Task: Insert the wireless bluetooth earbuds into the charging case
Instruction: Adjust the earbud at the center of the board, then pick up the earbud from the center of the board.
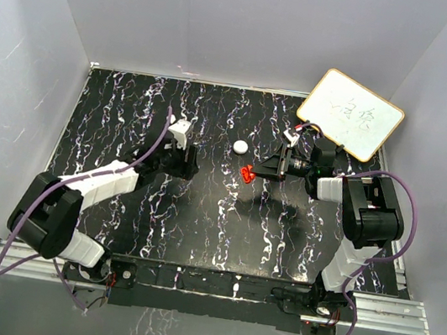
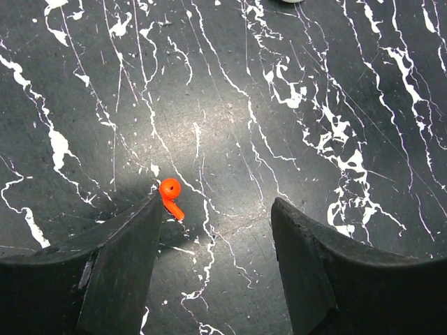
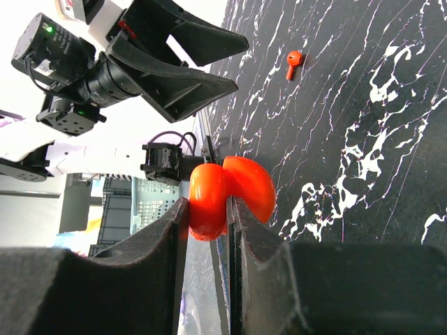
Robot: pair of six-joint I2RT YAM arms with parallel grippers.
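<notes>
The red earbud (image 2: 173, 199) is close to one finger of the robot's left gripper, so the robot should move the open gripper over the earbud's round head (image 2: 170, 188) before the gripper closes.
A tiny red earbud (image 2: 170, 196) lies on the black marbled table (image 2: 293, 139), just ahead of the left finger (image 2: 119, 265) of my left gripper (image 2: 216, 209). That gripper is open, empty and low over the table. It also shows in the top view (image 1: 190, 161). The earbud also shows in the right wrist view (image 3: 293, 64). My right gripper (image 3: 209, 209) is shut on one half of the open red charging case (image 3: 241, 187) and holds it at the table's middle (image 1: 247, 172). No white earbud is in view.
A small white round disc (image 1: 241, 146) lies on the table beyond the two grippers. A whiteboard (image 1: 351, 114) leans at the back right, just behind the right arm. White walls enclose the table on three sides.
</notes>
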